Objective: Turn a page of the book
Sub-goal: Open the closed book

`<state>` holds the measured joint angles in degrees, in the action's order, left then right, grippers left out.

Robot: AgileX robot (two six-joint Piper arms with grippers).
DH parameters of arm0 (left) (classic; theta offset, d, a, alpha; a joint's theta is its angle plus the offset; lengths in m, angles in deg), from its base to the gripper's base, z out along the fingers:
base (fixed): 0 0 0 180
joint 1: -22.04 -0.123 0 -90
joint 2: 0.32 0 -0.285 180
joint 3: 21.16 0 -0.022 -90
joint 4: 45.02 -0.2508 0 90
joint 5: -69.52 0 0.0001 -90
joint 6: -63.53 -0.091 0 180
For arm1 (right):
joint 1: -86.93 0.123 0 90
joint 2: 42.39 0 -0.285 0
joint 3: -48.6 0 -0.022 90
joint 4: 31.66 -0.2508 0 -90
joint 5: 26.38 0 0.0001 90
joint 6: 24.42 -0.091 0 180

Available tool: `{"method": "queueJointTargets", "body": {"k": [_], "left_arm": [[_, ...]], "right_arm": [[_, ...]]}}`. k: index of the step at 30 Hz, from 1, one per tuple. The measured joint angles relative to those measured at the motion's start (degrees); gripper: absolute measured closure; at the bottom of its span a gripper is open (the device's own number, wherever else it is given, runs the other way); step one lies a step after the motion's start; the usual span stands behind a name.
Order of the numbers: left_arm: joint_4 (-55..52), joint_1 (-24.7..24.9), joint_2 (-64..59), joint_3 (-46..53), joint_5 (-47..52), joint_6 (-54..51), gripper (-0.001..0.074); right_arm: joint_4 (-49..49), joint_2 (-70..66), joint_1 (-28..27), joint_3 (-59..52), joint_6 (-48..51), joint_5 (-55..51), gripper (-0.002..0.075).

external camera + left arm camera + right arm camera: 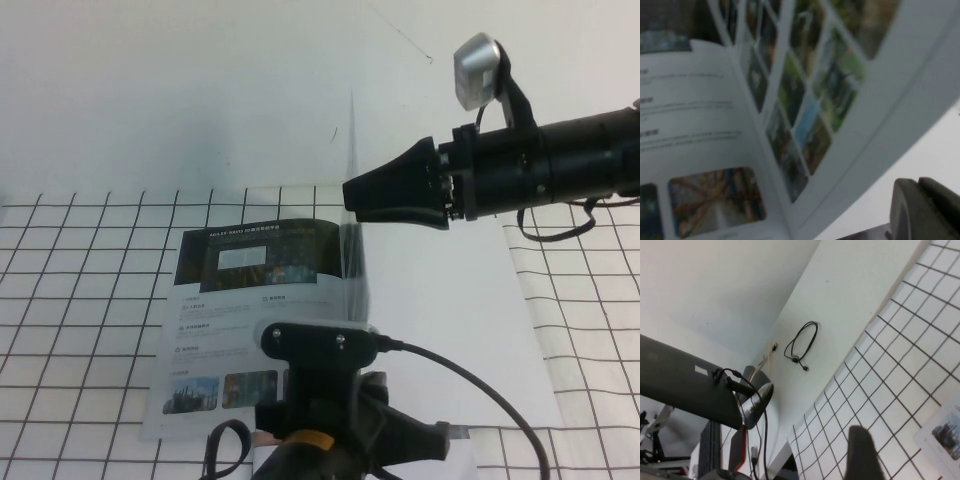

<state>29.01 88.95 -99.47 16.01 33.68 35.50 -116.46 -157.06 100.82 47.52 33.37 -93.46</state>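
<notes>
The upright page (354, 270) will come to lie flat over the plain white sheet when the robot turns it, because the right gripper's tip (349, 193) reaches past the page.
The book (235, 310) lies open on the grid mat, its flat left sheet carrying the dark banner picture. The page (352, 250) stands nearly upright at the spine, seen edge-on. In the left wrist view it curves up, showing rows of small colour photos (810, 100) above the flat text sheet (695, 120). My right gripper (350, 203) reaches in from the right, its tip at the upright page. The right wrist view shows one bare finger (862, 455) and the book's corner (942, 437). My left gripper (918, 210) sits at the book's near edge, fingers together and empty.
A plain white sheet (450, 330) lies flat to the right of the spine. The black-lined grid mat (80, 300) covers the table. The left arm (320, 400) and its cable overlap the book's near edge. A black cable loop (802, 345) lies on the far table.
</notes>
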Motion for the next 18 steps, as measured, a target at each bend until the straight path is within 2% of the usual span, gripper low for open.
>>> {"method": "queueJointTargets", "body": {"k": [5,11,15,18], "left_arm": [[13.3,0.0,0.0,0.0,-1.9,-7.1,0.0737],[24.6,0.0,0.0,0.0,-6.0,-10.7,0.0737],[27.0,0.0,0.0,0.0,-7.4,-12.5,0.0737],[27.1,0.0,0.0,0.0,-7.6,-13.0,0.0737]], "right_arm": [[3.3,4.4,0.0,0.0,4.0,0.1,0.0377],[16.4,6.0,0.0,0.0,5.3,4.0,0.0505],[25.7,6.0,0.0,-0.2,3.4,8.0,0.0580],[28.0,6.0,0.0,-0.8,2.2,11.2,0.0609]]}}
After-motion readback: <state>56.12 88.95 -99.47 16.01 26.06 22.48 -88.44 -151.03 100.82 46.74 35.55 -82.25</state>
